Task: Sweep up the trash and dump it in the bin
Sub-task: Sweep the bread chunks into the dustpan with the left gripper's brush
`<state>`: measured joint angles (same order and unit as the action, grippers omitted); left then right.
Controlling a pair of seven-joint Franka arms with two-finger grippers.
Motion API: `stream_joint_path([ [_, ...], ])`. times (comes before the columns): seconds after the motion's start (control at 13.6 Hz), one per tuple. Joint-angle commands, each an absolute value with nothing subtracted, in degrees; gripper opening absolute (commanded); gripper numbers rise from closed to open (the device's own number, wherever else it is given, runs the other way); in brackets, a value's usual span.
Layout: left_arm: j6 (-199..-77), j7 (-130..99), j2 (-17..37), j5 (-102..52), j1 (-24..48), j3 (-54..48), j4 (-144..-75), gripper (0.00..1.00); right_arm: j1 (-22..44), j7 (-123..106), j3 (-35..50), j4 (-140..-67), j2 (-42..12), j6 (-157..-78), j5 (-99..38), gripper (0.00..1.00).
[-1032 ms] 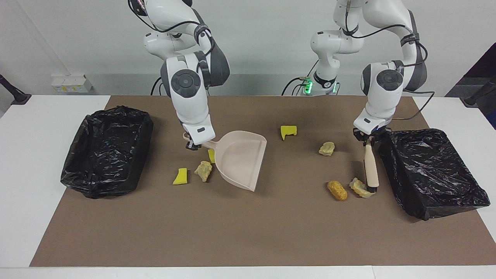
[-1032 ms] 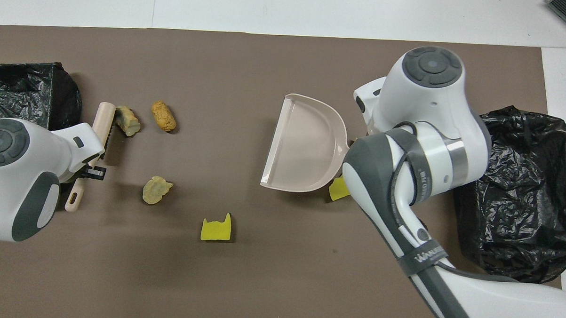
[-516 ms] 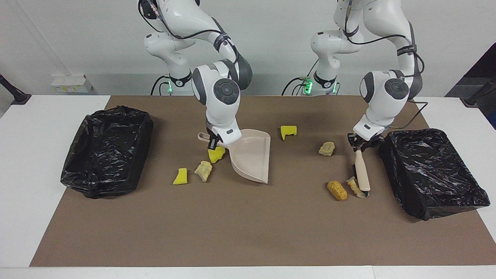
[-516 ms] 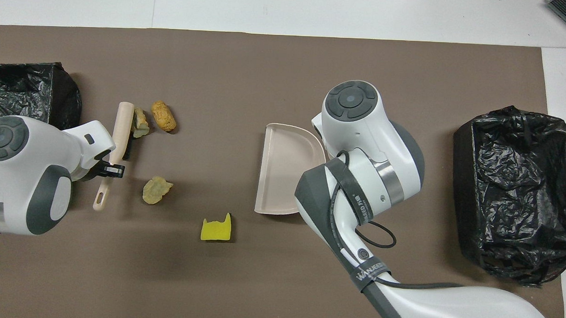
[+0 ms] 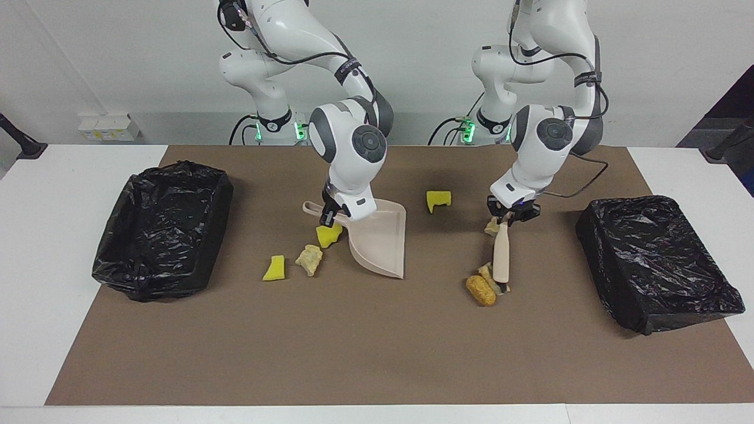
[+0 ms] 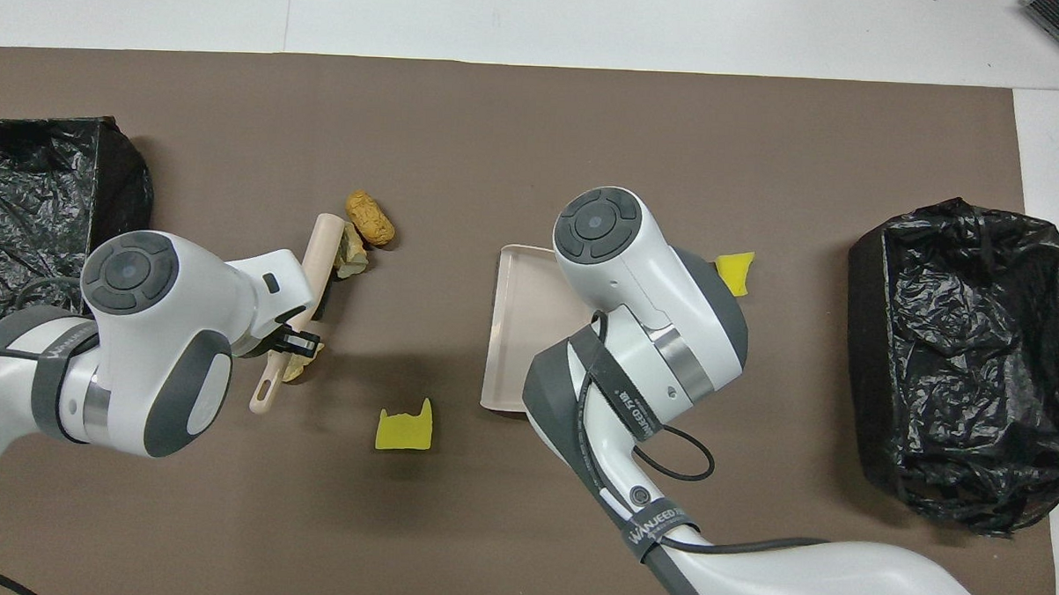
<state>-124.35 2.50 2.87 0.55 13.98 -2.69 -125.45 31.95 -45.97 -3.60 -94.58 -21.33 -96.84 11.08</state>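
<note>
The robot's beige brush is already behind the orange-brown lump (image 6: 370,218), on the side away from the dustpan, so next the left gripper sweeps toward the dustpan's open edge (image 6: 493,328).
My right gripper (image 5: 327,217) is shut on the handle of the pale pink dustpan (image 5: 380,241), which rests tilted on the brown mat. My left gripper (image 5: 506,219) is shut on the beige brush (image 5: 501,259), whose head touches a beige lump (image 5: 486,272) and the orange-brown lump (image 5: 480,290). Another beige lump (image 5: 492,227) lies under the left gripper. A yellow sponge chunk (image 5: 438,200) lies nearer the robots between the two tools. Two yellow chunks (image 5: 328,235), (image 5: 274,268) and a beige lump (image 5: 309,259) lie beside the dustpan's handle. In the overhead view the right arm hides its gripper.
A black-lined bin (image 5: 162,229) stands at the right arm's end of the table and a second one (image 5: 657,262) at the left arm's end. The brown mat (image 5: 377,353) covers the middle, with white table (image 5: 35,265) around it.
The left gripper has swept the brush toward the dustpan, pushing the orange-brown lump and a beige lump along. The right gripper carried the dustpan toward the middle, uncovering a yellow chunk.
</note>
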Motion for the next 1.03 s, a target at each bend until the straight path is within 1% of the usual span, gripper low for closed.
stream_joint_path([
  [0.0, -114.83, 3.59, 4.03, 0.35, 14.16, -1.93, -116.42, 0.00, 32.17, -41.06, -3.16, -95.45, -21.36, -98.88, 11.95, 0.00],
  [0.07, -112.00, 4.73, 7.09, 0.35, 13.72, -1.67, -111.58, 0.00, 32.17, -38.87, -2.73, -95.45, -21.44, -98.70, 11.26, 0.00],
  [0.15, -111.80, 4.83, 8.34, 0.35, 13.45, -1.50, -109.53, 0.00, 31.91, -38.50, -2.72, -95.45, -21.53, -98.88, 9.25, 0.00],
  [0.22, -113.02, 5.01, 8.70, 0.53, 12.06, -1.49, -109.42, 0.00, 31.12, -39.11, -2.64, -95.45, -21.79, -99.22, 7.84, 0.00],
  [0.37, -117.31, 6.59, 10.71, 0.79, 10.99, -1.49, -109.34, 0.00, 30.07, -41.30, -2.72, -95.62, -22.41, -103.25, 3.80, 0.00],
  [0.59, -122.25, 6.50, 16.68, 0.88, 10.63, -1.58, -106.71, 0.00, 28.83, -45.25, -2.72, -96.76, -22.50, -105.90, 3.16, 0.00],
  [0.66, -122.34, 6.42, 17.66, 0.79, 11.07, -1.58, -105.92, 0.00, 28.83, -45.35, -2.72, -98.07, -22.24, -107.82, 3.08, 0.00],
  [0.81, -122.00, 6.42, 17.67, 0.62, 13.26, -1.84, -106.43, 0.00, 28.83, -45.00, -2.72, -98.44, -22.24, -108.55, 2.90, 0.00],
  [0.96, -121.47, 5.63, 16.44, 0.35, 16.60, -1.93, -108.53, 0.00, 28.83, -44.74, -2.72, -98.44, -22.24, -108.54, 2.90, 0.00],
])
